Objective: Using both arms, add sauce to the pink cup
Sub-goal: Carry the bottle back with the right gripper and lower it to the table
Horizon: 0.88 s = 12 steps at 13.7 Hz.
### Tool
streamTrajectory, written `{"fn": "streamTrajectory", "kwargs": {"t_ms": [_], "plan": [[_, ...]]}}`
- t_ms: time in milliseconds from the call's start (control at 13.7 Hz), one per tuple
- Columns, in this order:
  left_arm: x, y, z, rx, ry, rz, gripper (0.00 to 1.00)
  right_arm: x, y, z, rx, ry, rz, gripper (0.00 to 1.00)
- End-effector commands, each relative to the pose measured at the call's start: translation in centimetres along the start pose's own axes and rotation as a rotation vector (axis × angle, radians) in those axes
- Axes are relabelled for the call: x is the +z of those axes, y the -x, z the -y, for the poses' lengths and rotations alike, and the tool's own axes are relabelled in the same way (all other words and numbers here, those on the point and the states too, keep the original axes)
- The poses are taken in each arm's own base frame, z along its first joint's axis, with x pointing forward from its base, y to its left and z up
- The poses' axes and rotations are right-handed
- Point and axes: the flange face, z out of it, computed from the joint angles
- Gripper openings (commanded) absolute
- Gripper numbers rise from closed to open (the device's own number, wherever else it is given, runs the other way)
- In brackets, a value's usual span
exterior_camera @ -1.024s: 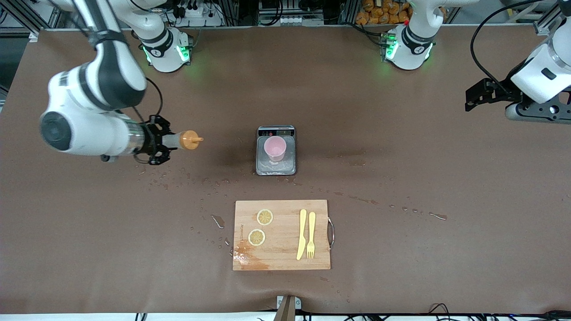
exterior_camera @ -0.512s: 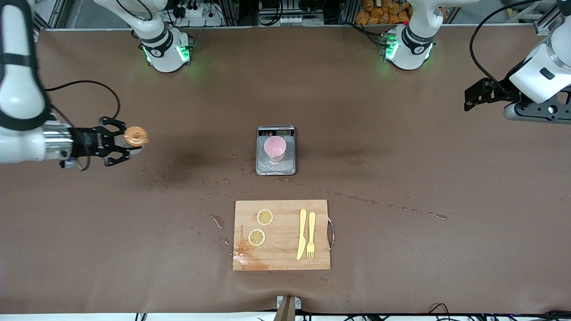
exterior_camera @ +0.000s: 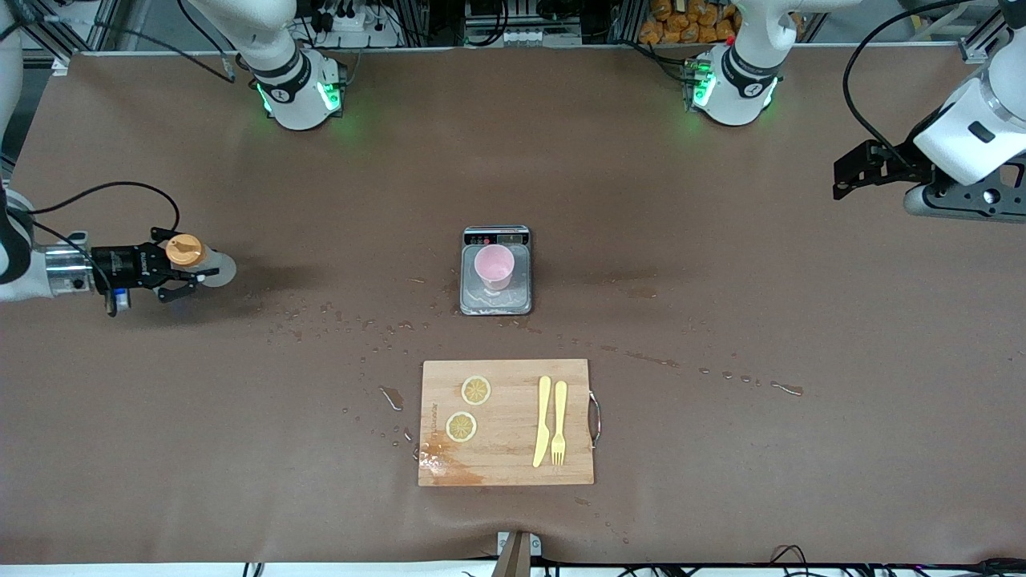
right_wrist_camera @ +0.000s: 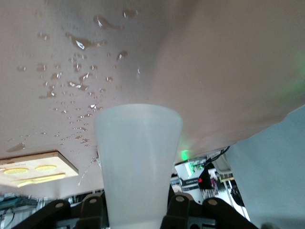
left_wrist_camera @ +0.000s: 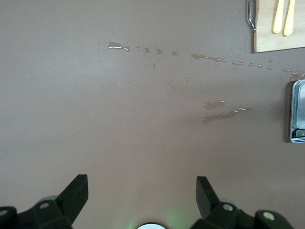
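Note:
My right gripper should keep lowering the sauce bottle, which hangs with its orange cap [exterior_camera: 186,249] up over open tabletop [exterior_camera: 250,284], until the bottle's base stands there, and then let go.
The pink cup [exterior_camera: 494,267] stands on the small grey scale [exterior_camera: 496,301] at the middle of the table. My right gripper [exterior_camera: 178,271] is over the right arm's end of the table, shut on the sauce bottle [exterior_camera: 210,269], whose orange cap [exterior_camera: 183,249] faces upward. In the right wrist view the whitish bottle [right_wrist_camera: 138,162] sits between the black fingers [right_wrist_camera: 178,207]. My left gripper [exterior_camera: 843,178] waits high over the left arm's end of the table. In the left wrist view it [left_wrist_camera: 141,183] is open and empty.
A wooden cutting board [exterior_camera: 505,422] lies nearer the front camera than the scale, with two lemon slices [exterior_camera: 475,390], a yellow knife [exterior_camera: 543,421] and a fork [exterior_camera: 559,422]. Water drops and streaks [exterior_camera: 377,328] lie between the scale and the board. The scale's edge [left_wrist_camera: 298,114] shows in the left wrist view.
My right gripper has carried the sauce bottle away from the cup toward the right arm's end of the table and turned its cap from sideways to upward. The left arm has barely moved.

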Motion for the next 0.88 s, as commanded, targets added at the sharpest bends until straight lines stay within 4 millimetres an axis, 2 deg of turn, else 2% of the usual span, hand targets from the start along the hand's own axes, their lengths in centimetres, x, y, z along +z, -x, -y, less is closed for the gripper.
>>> {"fn": "streamTrajectory", "kwargs": {"t_ms": [0, 146, 366, 439, 512, 585, 659, 732, 805], "plan": [[-0.6, 0.1, -0.1, -0.003, -0.021, 0.000, 1.00, 2.3, -4.6, 0.3, -0.075, -0.027, 0.123, 0.12], [-0.7, 0.2, -0.1, -0.006, -0.019, -0.001, 1.00, 3.6, -6.7, 0.2, -0.097, -0.031, 0.148, 0.12], [-0.7, 0.2, -0.1, -0.007, -0.016, -0.003, 1.00, 4.1, -8.3, 0.0, -0.108, -0.044, 0.143, 0.16], [-0.7, 0.2, 0.0, -0.007, -0.016, -0.003, 1.00, 4.3, -8.8, -0.1, -0.106, -0.045, 0.148, 0.22], [-0.7, 0.2, 0.0, -0.006, -0.016, -0.001, 1.00, 4.3, -8.8, 0.0, -0.107, -0.046, 0.144, 0.31], [-0.8, 0.2, 0.1, -0.007, -0.016, -0.004, 1.00, 4.3, -8.7, 0.2, -0.101, -0.043, 0.140, 0.54], [-0.7, 0.2, 0.1, -0.006, -0.016, -0.003, 1.00, 4.4, -8.6, 0.5, -0.095, -0.038, 0.132, 0.93], [-0.7, 0.2, 0.1, -0.004, -0.017, -0.003, 1.00, 4.3, -8.6, 0.7, -0.091, -0.039, 0.125, 1.00], [-0.8, 0.2, 0.1, -0.005, -0.019, -0.004, 1.00, 4.1, -8.7, 0.7, -0.091, -0.042, 0.125, 1.00]]}}
